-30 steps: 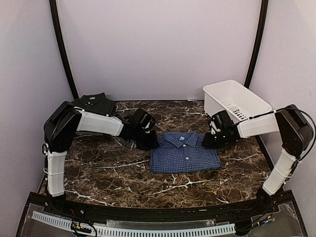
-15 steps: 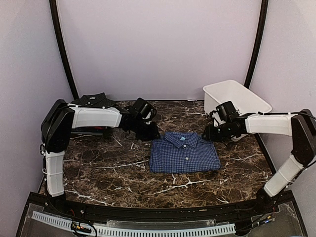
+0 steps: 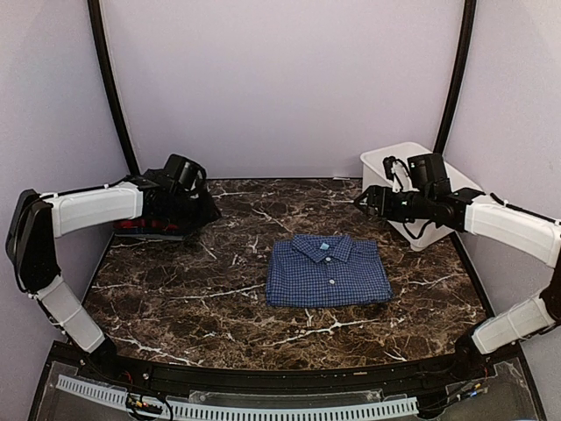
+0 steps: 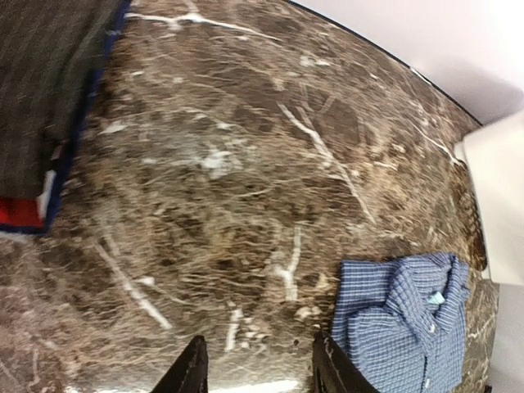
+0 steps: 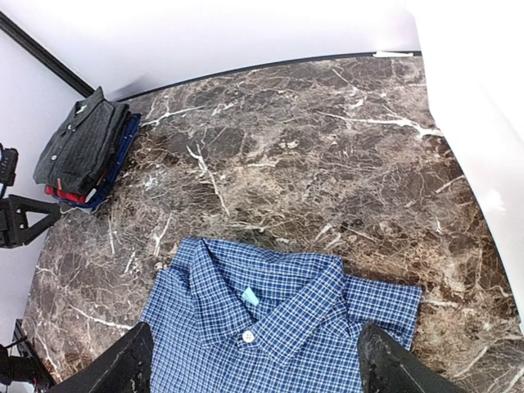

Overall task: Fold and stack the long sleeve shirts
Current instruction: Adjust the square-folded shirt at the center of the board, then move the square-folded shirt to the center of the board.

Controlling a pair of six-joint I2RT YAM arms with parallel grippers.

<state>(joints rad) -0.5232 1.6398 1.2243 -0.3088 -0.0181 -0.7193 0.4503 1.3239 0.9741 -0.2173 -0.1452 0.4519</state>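
My left gripper carries on moving in toward the stack's front edge until it closes on that edge (image 3: 152,234), because the front edge faces open marble (image 3: 149,265) and the blue shirt lies folded.
A blue shirt with fine white check (image 3: 328,271) lies folded, collar to the back, at the middle of the marble table. It also shows in the right wrist view (image 5: 270,327) and at the lower right of the left wrist view (image 4: 405,319). A dark check shirt (image 5: 82,143) lies folded on top of a stack at the back left, with a red shirt (image 4: 20,211) showing underneath. My left gripper (image 3: 200,200) hangs open and empty by that stack, its fingers (image 4: 192,372) over bare marble. My right gripper (image 3: 364,202) is open and empty, raised behind the blue shirt.
A white plastic basket (image 3: 394,154) stands at the back right, just behind my right arm. A blue cloth edge (image 4: 78,139) shows in the stack under the dark and red shirts. Pale walls and black poles close in the back and sides.
Both grippers have left the blue shirt's collar. The left arm swung back left to the stack. The right arm lifted its gripper almost straight up. The shirt lies still.
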